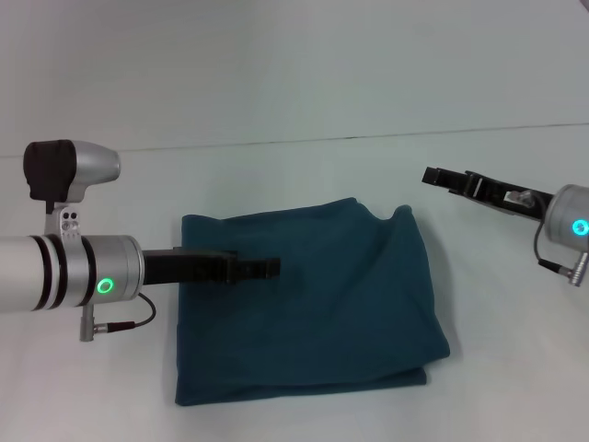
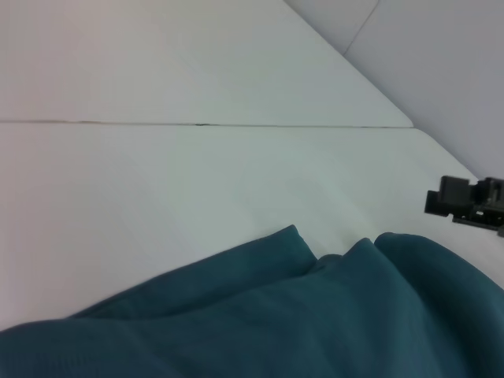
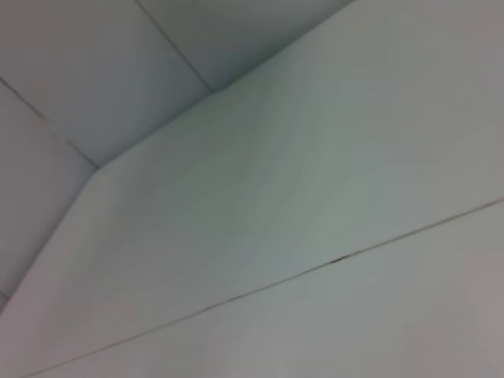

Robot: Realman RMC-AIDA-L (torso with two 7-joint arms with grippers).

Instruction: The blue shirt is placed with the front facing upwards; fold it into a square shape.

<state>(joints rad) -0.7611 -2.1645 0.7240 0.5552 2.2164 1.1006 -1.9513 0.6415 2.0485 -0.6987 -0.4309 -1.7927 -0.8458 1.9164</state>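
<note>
A bump [image 1: 402, 215] sticks up at the blue shirt's far corner, so my right gripper should move back over the folded layer [image 1: 398, 262] and sweep the bump down flat.
The blue shirt [image 1: 331, 304] lies folded into a roughly square, layered pile on the white table, plain teal side up, with a small bump at its far edge. My left gripper [image 1: 273, 268] reaches in from the left and hovers over the left half of the pile. My right gripper [image 1: 429, 175] hangs above bare table, off the shirt's far right corner and apart from it. The left wrist view shows the shirt's far folded edge [image 2: 315, 315], with the right gripper [image 2: 441, 201] beyond it. Only bare table and the wall past its edge show in the right wrist view.
The white table [image 1: 276, 74] extends around the shirt on all sides. A thin seam line [image 1: 368, 138] crosses it behind the shirt. A wall rises past the table's far edge [image 2: 378, 47].
</note>
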